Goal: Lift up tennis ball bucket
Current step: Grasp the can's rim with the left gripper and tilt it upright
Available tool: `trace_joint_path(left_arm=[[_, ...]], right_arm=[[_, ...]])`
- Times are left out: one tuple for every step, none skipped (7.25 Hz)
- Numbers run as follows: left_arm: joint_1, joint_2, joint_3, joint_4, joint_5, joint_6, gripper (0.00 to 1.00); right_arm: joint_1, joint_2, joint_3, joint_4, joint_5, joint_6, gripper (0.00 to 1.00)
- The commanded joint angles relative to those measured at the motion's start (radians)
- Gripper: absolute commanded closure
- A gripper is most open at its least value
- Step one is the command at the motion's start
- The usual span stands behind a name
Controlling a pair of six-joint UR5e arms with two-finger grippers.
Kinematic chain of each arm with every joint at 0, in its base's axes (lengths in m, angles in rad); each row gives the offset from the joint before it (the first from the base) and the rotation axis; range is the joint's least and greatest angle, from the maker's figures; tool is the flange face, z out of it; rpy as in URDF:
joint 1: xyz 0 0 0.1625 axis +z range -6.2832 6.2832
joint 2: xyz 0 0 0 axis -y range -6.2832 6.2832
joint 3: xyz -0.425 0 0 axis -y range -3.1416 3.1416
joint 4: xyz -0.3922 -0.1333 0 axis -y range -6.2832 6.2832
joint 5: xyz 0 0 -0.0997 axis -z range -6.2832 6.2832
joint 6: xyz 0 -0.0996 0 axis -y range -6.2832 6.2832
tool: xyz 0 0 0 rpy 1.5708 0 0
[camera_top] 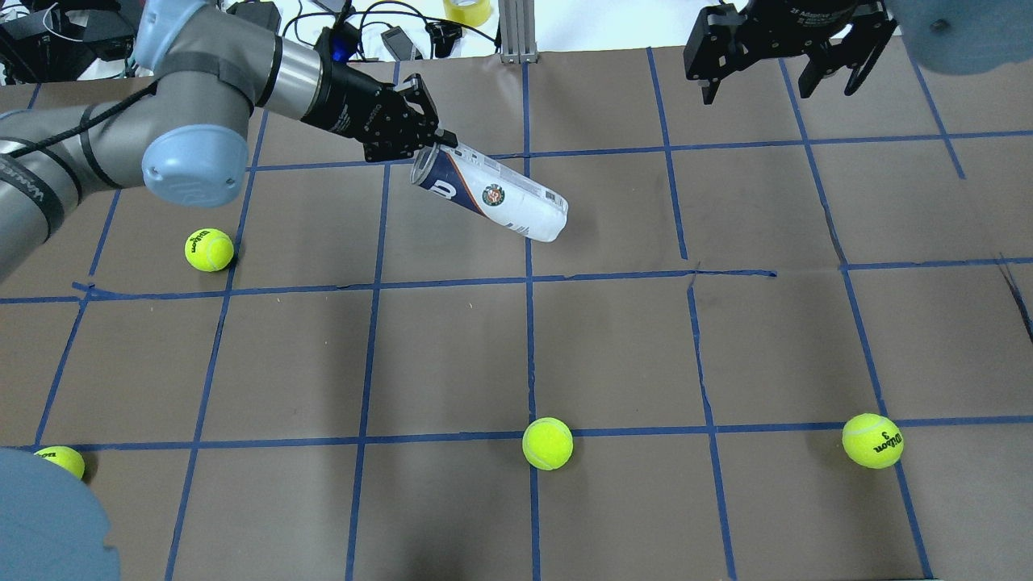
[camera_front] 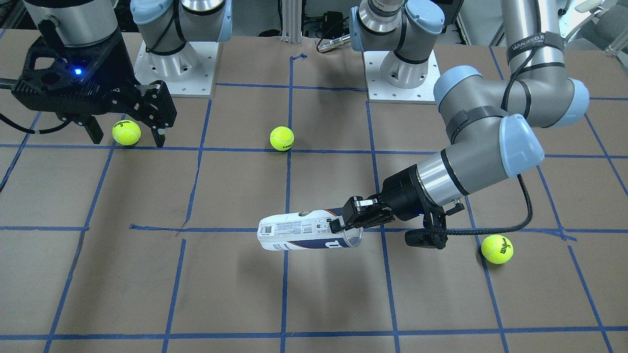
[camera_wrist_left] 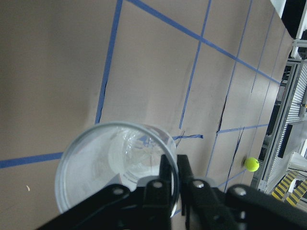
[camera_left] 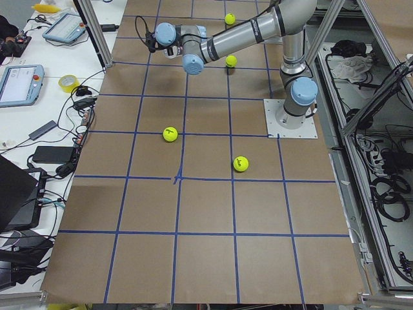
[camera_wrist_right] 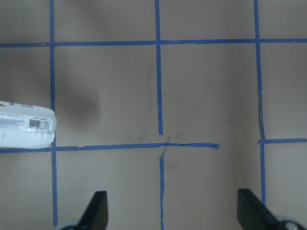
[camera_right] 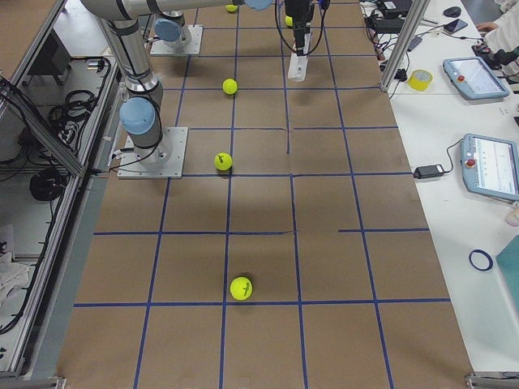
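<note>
The tennis ball bucket (camera_front: 303, 230) lies almost level in the robot's left gripper, so that gripper should swing its closed end (camera_front: 262, 236) down and set the bucket upright before opening.
The tennis ball bucket (camera_front: 299, 230) is a clear tube with a white and navy label. It is held tilted and off the table, with its shadow on the table under it. My left gripper (camera_front: 346, 226) is shut on the rim of its open end, one finger inside and one outside, as the left wrist view (camera_wrist_left: 173, 163) shows. The bucket also shows in the overhead view (camera_top: 492, 194), with my left gripper (camera_top: 432, 145) at its upper left end. My right gripper (camera_top: 779, 85) is open and empty, high above the table; its wrist view shows the bucket's closed end (camera_wrist_right: 26, 130).
Loose tennis balls lie on the brown, blue-taped table (camera_top: 613, 347): one at the left (camera_top: 209, 249), one at the near middle (camera_top: 547, 443), one at the near right (camera_top: 872, 440), and one at the near left corner (camera_top: 60, 460). The arm bases (camera_front: 402, 73) stand at the robot's side.
</note>
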Motion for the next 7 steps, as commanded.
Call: trace_joint_path(left_arm=[[-0.127, -0.008, 0.168, -0.041, 0.409, -0.018, 1.0], [-0.16, -0.011, 0.21, -0.07, 0.543, 0.004, 1.0], [-0.201, -0.014, 0.221, -0.07, 0.677, 0.075, 1.0], [-0.256, -0.034, 0.217, -0.064, 0.784, 0.127, 1.0], [-0.281, -0.062, 0.216, -0.049, 0.802, 0.13, 1.0], [-0.304, -0.088, 0.213, 0.007, 0.833, 0.142, 1.0], [-0.322, -0.109, 0.213, 0.026, 0.866, 0.139, 1.0]], right_arm=[[-0.001, -0.033, -0.001, -0.001, 0.013, -0.007, 0.01], [-0.001, -0.051, 0.001, 0.016, 0.01, -0.007, 0.01], [0.0, -0.05, 0.001, 0.013, 0.01, 0.0, 0.0], [-0.001, -0.051, 0.001, 0.011, 0.008, 0.0, 0.0], [-0.001, -0.051, 0.001, 0.011, 0.007, 0.002, 0.0], [-0.001, -0.051, 0.001, 0.011, 0.007, 0.003, 0.0], [-0.001, -0.051, 0.001, 0.013, 0.005, 0.003, 0.0]])
